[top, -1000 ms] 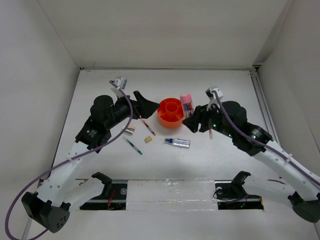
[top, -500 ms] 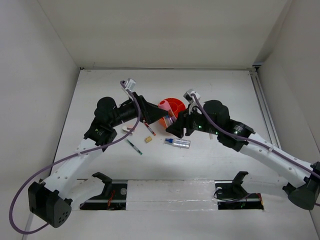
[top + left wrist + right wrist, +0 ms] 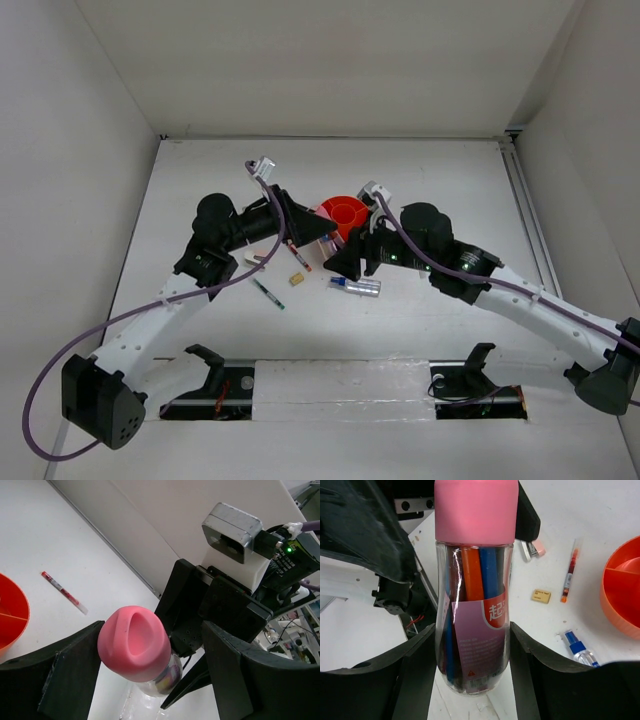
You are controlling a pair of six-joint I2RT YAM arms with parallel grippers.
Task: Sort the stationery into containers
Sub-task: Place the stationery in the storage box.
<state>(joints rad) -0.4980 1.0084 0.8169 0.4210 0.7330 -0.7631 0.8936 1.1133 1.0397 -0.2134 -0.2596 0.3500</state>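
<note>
The pink tube is in my right gripper, held by its clear lower end [image 3: 474,662]. That end must go into the orange organizer, so my left gripper should grab the pink cap [image 3: 133,642].
My right gripper [image 3: 472,652] is shut on the pink tube [image 3: 472,605], a clear tube of pens with a pink cap, and holds it off the table. My left gripper [image 3: 152,632] is open with its jaws on either side of the tube's pink cap [image 3: 134,642]; a gap shows on one side. In the top view the two grippers [image 3: 318,232] [image 3: 345,262] meet in front of the orange organizer [image 3: 345,210]. On the table lie the red pen [image 3: 297,255], tan cube [image 3: 297,279], green pen [image 3: 267,292], blue-capped silvery tube [image 3: 357,286] and stapler [image 3: 257,258].
The organizer's rim [image 3: 620,600] is at the right edge, well to the side of the held tube, in the right wrist view, with the red pen [image 3: 569,570], cube [image 3: 541,596] and stapler [image 3: 532,550] beyond. White walls enclose the table on three sides.
My right gripper has carried the pink tube from beside the organizer leftwards and forwards. My left gripper has swung right to meet it, and its jaws now flank the cap.
</note>
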